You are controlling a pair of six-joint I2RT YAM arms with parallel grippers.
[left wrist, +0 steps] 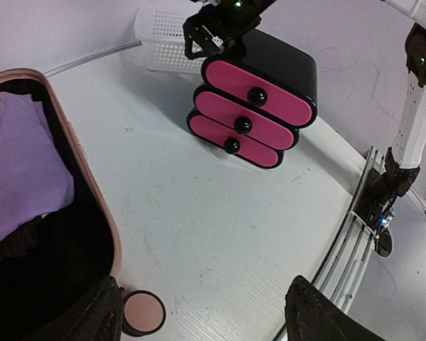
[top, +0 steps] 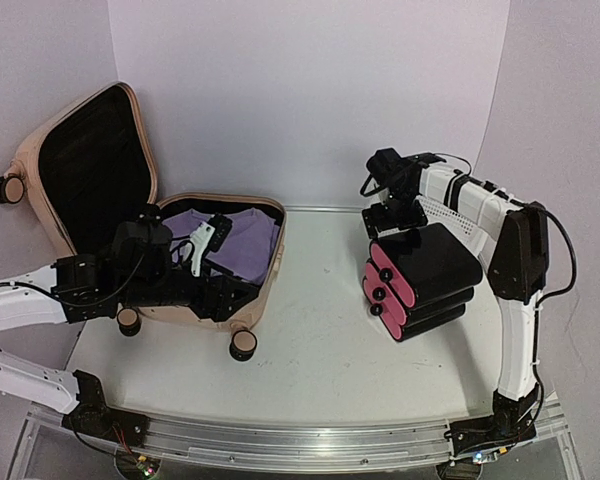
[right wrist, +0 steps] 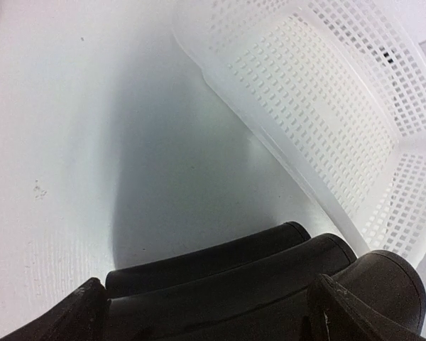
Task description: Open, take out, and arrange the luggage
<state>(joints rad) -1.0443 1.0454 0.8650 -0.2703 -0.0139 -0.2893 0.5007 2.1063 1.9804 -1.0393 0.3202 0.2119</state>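
Note:
My right gripper is to push the drawer unit (top: pixel 430 262) toward the metal rail first, because the drawer unit is crowding the white mesh basket's front (right wrist: pixel 341 222), and then take the basket's rim.
The luggage (top: pixel 90 165), a pale pink hard-shell suitcase, lies open at the left with its black-lined lid raised. A purple garment (top: pixel 242 240) lies in its lower half. My left gripper (top: pixel 230 298) hangs open over the front rim (left wrist: pixel 92 213), beside a pink wheel (left wrist: pixel 143 312). The wheel and bare table show between its fingers (left wrist: pixel 319 312). My right gripper (top: pixel 390 215) stands open behind the black drawer unit (top: pixel 425 275), whose rounded back edge (right wrist: pixel 227 284) lies between its fingers (right wrist: pixel 369 298).
The drawer unit (left wrist: pixel 259 106) has three pink fronts with black knobs. A white mesh basket (top: pixel 445 210) (right wrist: pixel 341 121) stands right behind it at the back right. A metal rail (top: pixel 300 440) runs along the table's near edge.

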